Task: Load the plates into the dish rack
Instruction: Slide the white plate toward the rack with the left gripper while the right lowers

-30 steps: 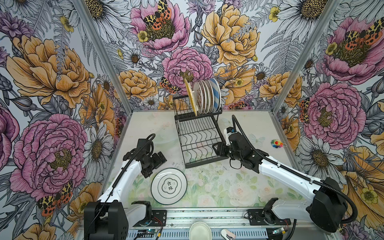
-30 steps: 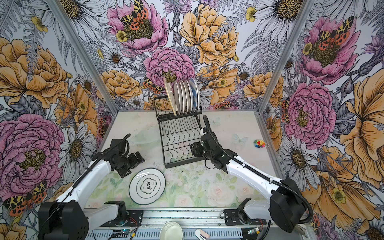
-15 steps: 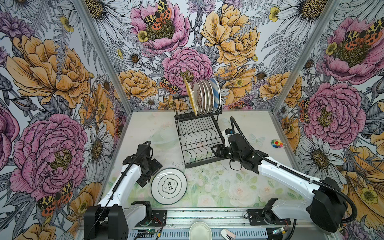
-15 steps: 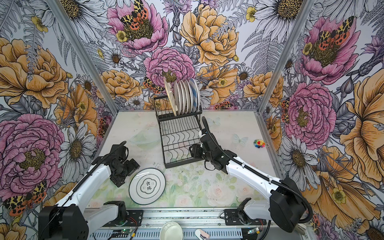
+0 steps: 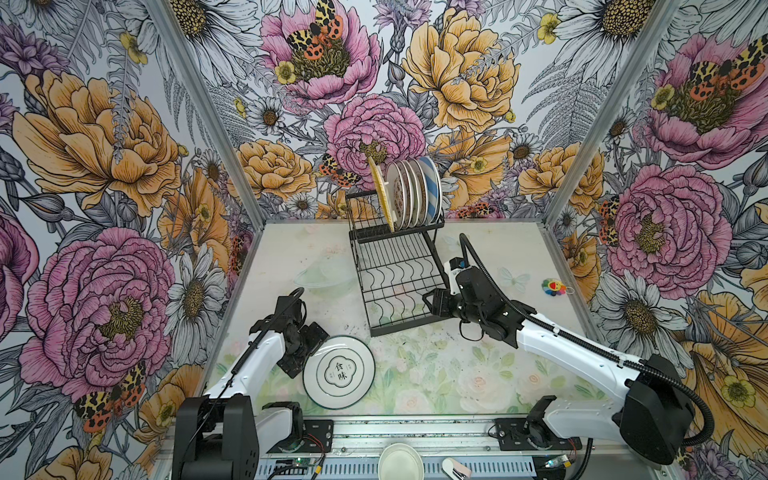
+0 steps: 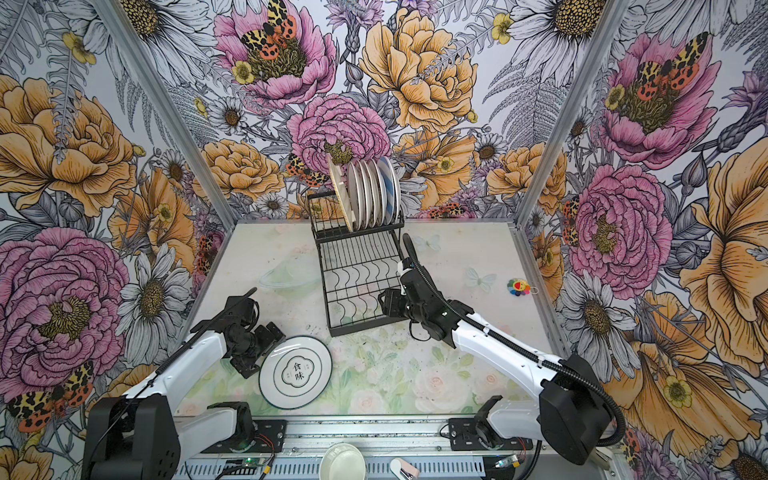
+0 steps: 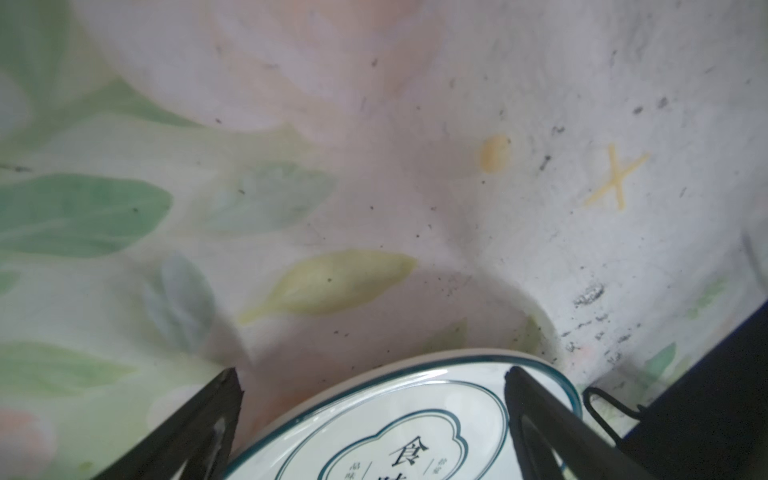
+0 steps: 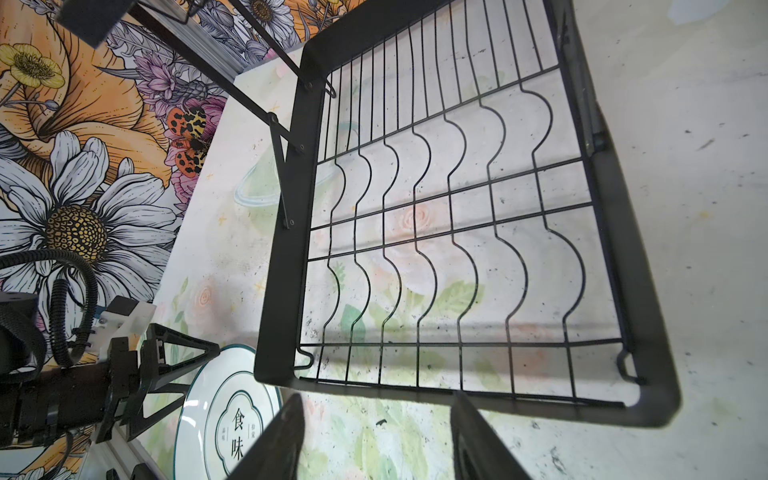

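Observation:
I should keep moving my left gripper to the right, because its open fingers are against the left edge (image 5: 305,370) of the plate (image 5: 339,372) and push it across the table toward my right arm's side.
A white teal-rimmed plate (image 5: 338,371) (image 6: 295,372) with Chinese characters lies flat on the table near the front. My left gripper (image 5: 309,351) (image 6: 264,353) is open at its left rim. In the left wrist view the plate (image 7: 374,415) sits between the spread fingers of the left gripper (image 7: 372,382). The black dish rack (image 5: 399,282) (image 6: 357,282) (image 8: 457,208) stands at the back middle. Its upper tier holds several upright plates (image 5: 411,195) and a yellow tray (image 5: 380,199). My right gripper (image 5: 430,301) (image 6: 384,301) (image 8: 376,405) is open and empty at the lower tier's front right corner.
A small pale bowl (image 5: 400,461) (image 6: 343,461) rests on the front rail beside a small white and pink object (image 5: 455,467). A colourful toy (image 5: 553,287) lies near the right wall. Flowered walls close in three sides.
My left gripper has come forward and down to the plate's left rim, still open. The right gripper has barely moved.

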Controlling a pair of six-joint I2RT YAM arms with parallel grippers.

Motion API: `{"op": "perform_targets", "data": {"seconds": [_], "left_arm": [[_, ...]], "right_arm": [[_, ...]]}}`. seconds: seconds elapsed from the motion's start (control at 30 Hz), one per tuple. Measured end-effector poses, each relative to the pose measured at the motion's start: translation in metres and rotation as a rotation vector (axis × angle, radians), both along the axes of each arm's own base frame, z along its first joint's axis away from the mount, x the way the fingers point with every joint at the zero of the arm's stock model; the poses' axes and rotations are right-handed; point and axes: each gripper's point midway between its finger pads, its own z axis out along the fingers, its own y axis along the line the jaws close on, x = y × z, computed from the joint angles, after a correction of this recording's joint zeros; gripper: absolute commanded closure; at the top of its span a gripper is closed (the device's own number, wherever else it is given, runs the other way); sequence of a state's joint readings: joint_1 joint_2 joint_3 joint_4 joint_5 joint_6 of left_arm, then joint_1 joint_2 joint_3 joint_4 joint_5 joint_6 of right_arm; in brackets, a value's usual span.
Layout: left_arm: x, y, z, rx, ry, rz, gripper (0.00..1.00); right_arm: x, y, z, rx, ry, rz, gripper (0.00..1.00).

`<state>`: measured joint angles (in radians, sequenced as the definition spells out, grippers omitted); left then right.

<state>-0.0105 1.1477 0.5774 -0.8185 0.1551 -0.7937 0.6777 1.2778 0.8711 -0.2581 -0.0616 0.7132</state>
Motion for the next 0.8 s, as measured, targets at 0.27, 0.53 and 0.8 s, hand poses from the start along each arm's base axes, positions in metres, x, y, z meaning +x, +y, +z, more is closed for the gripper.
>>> {"op": "perform_targets", "data": {"seconds": [0.27, 0.53, 0.8], "left_arm": [[-0.004, -0.033, -0.005, -0.058, 0.026, -0.144, 0.01], [-0.013, -0.062, -0.003, -0.107, 0.032, -0.256, 0.01], [-0.025, -0.089, -0.002, -0.172, 0.051, -0.357, 0.02]], "right_arm": [[-0.001, -0.001, -0.004, -0.008, 0.005, 0.002, 0.43], [-0.003, -0.002, -0.008, -0.013, 0.013, 0.002, 0.43], [-0.004, -0.002, -0.010, -0.016, 0.016, 0.004, 0.43]]}}
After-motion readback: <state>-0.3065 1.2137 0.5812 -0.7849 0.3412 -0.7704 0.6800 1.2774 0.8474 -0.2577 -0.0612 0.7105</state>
